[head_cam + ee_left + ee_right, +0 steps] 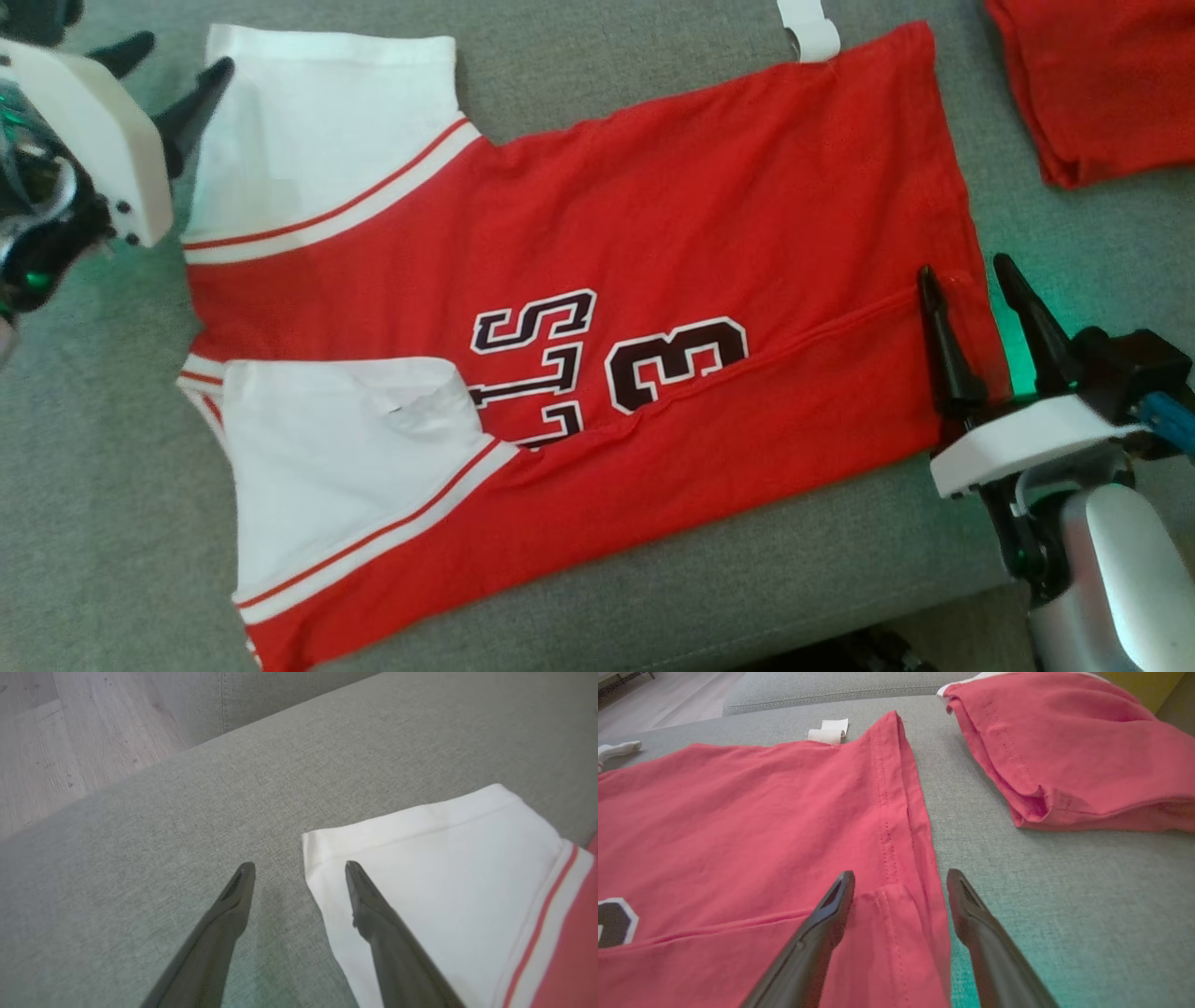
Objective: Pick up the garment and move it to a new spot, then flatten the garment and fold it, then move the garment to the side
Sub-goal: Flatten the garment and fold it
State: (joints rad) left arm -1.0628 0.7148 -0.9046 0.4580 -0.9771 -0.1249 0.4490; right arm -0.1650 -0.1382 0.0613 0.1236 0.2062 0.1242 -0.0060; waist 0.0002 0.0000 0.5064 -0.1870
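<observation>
The white label [809,32] sticks out beyond the garment's far edge [804,63]. It should come along and lie on top when I fold the garment's far side over.
A red garment [672,233] with white sleeves and dark lettering lies flat on the grey cushion, its near long side folded over. My left gripper [177,84] hangs open at the far white sleeve's corner [322,849]; in the left wrist view one finger is over the sleeve [448,877] and the other over bare cushion. My right gripper [971,280] is open and straddles the red hem edge [920,858], one finger over the cloth [738,812] and one over the cushion. Nothing is held.
A second folded red garment [1102,84] lies at the cushion's far right [1073,751]. A white label [810,28] sticks out past the garment's far edge. The cushion's front edge [747,635] runs low in the head view; wooden floor [70,742] lies beyond the cushion.
</observation>
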